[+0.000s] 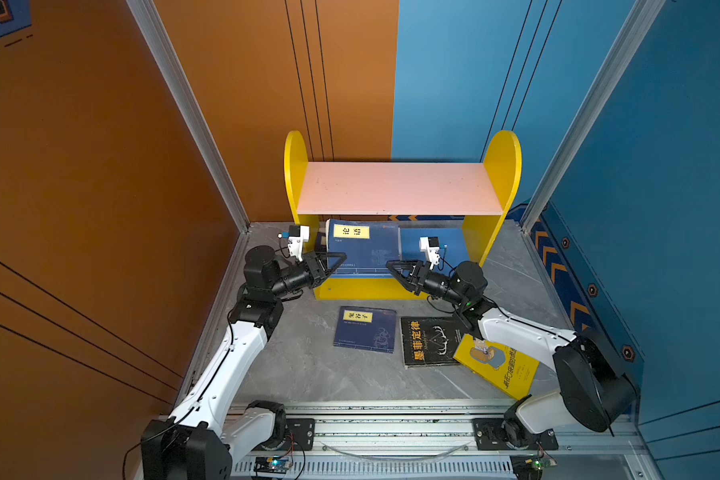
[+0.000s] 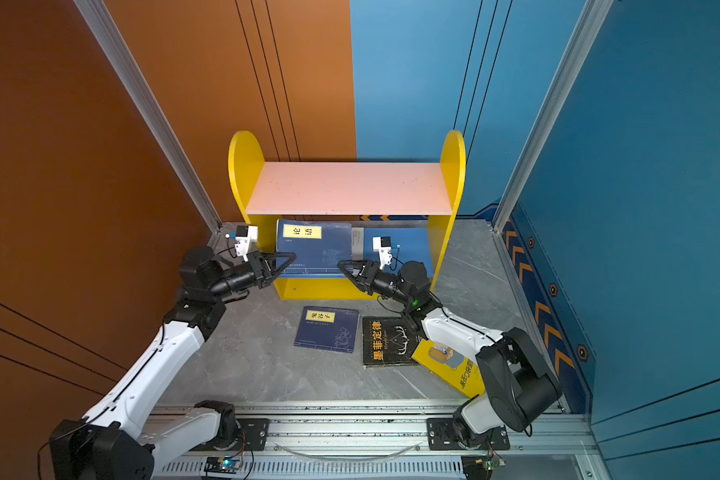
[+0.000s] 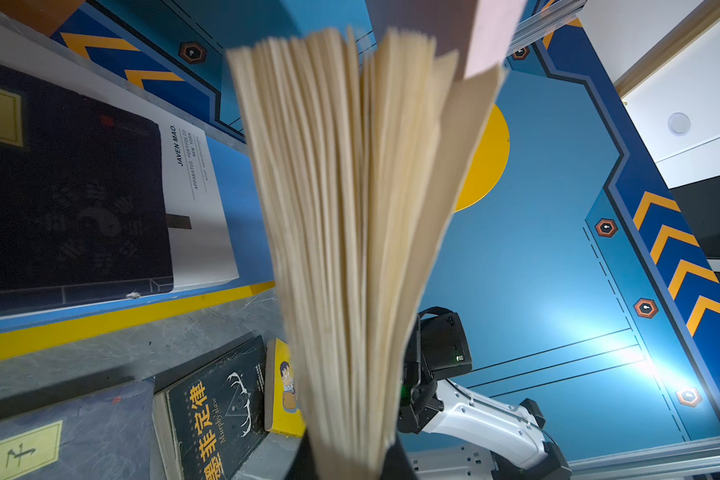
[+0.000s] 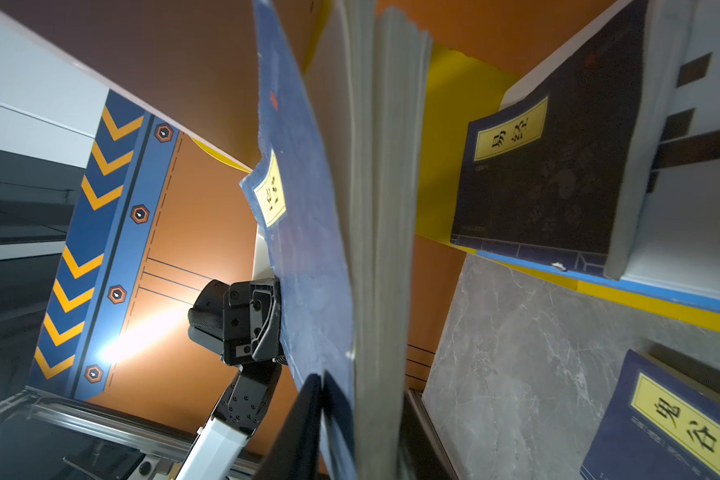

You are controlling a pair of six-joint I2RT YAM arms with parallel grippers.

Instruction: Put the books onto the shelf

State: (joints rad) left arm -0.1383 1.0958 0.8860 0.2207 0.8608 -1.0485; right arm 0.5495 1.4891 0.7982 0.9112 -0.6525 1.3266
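Note:
The tilted navy book (image 2: 315, 249) is kept off the yellow side panel (image 2: 260, 221) by my left gripper, so that gripper should open and back out while my right gripper brings the book over.
A navy book with a yellow label (image 1: 364, 247) hangs tilted over the shelf's blue lower board (image 1: 454, 245), under the pink upper board (image 1: 400, 187). My left gripper (image 1: 339, 261) is shut on its lower left corner, where the pages (image 3: 350, 208) fan out. On the lower right corner my right gripper (image 1: 390, 266) is shut, its jaws pressing cover (image 4: 304, 249) and pages. Below lie another navy book (image 4: 549, 174) and a white book (image 4: 682, 187) on the lower board. On the table lie a navy book (image 1: 365, 330), a black book (image 1: 431, 341) and a yellow book (image 1: 497, 365).
The shelf's yellow side panels (image 1: 504, 166) stand close to the orange and blue back walls. My right arm (image 1: 524, 332) crosses above the yellow book. A metal rail (image 1: 391, 432) runs along the table's front edge.

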